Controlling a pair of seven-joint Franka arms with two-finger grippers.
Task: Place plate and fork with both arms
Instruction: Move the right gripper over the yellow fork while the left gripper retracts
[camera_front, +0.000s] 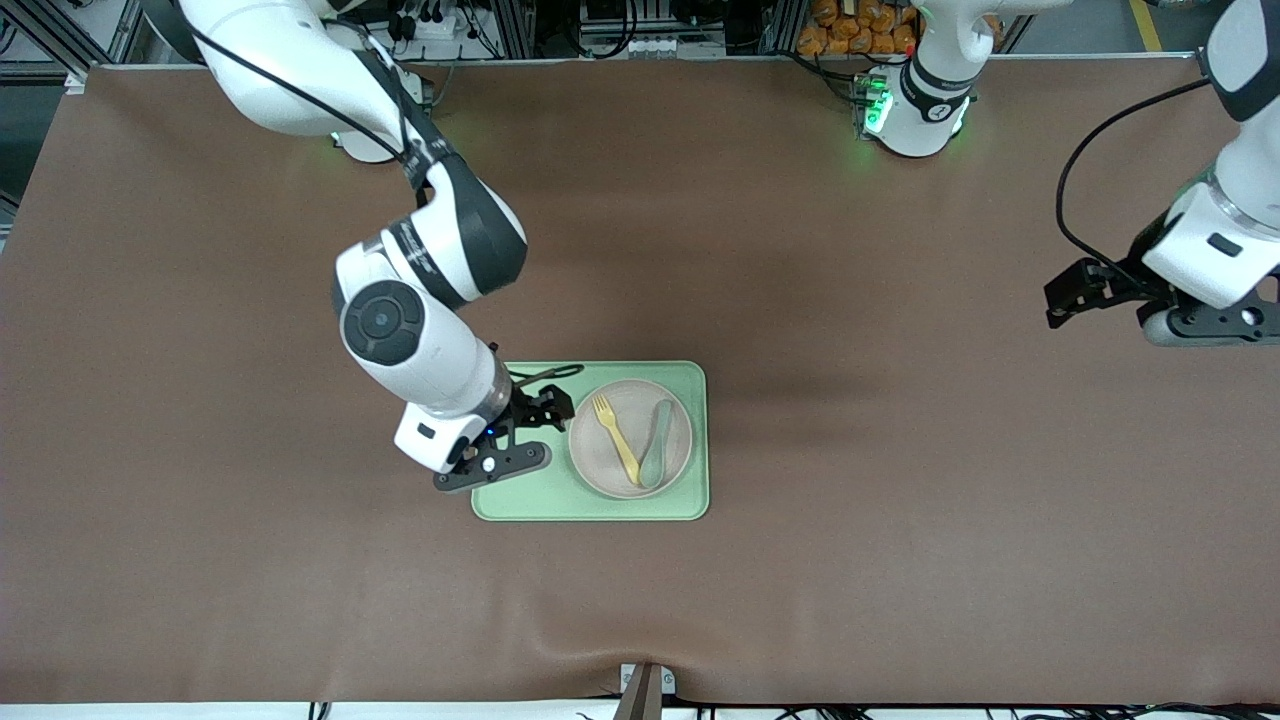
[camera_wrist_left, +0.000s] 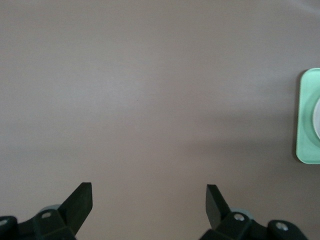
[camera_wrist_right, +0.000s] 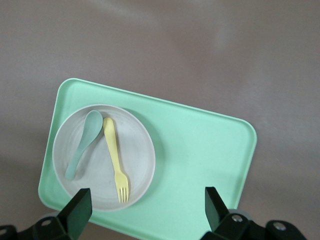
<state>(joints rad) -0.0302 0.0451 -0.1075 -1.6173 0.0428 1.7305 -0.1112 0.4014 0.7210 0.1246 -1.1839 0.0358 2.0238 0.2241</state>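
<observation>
The fork lies at a slant across the plate (camera_wrist_right: 115, 158), far from my left gripper. My right gripper should pick up the fork and straighten it over the tray's empty half (camera_wrist_right: 200, 155).
The pale beige-pink plate (camera_front: 598, 457) (camera_wrist_right: 136, 156) lies on the light-green tray (camera_front: 530, 500) (camera_wrist_right: 200, 150), in the half toward the left arm's end. On the plate rests the pale-yellow fork (camera_front: 615, 440) (camera_wrist_right: 114, 155), beside a grey-green spoon (camera_front: 655, 445) (camera_wrist_right: 85, 140). My right gripper (camera_front: 492, 468) (camera_wrist_right: 147, 205) hangs open and empty over the tray's bare half, next to the plate. My left gripper (camera_front: 1195, 325) (camera_wrist_left: 149, 200) waits open and empty over bare table at the left arm's end. The left wrist view shows only an end of the tray (camera_wrist_left: 310, 115).
A brown cloth (camera_front: 900, 500) covers the whole table. A small grey bracket (camera_front: 645, 690) sits at the table edge nearest the front camera. Cables trail from both arms.
</observation>
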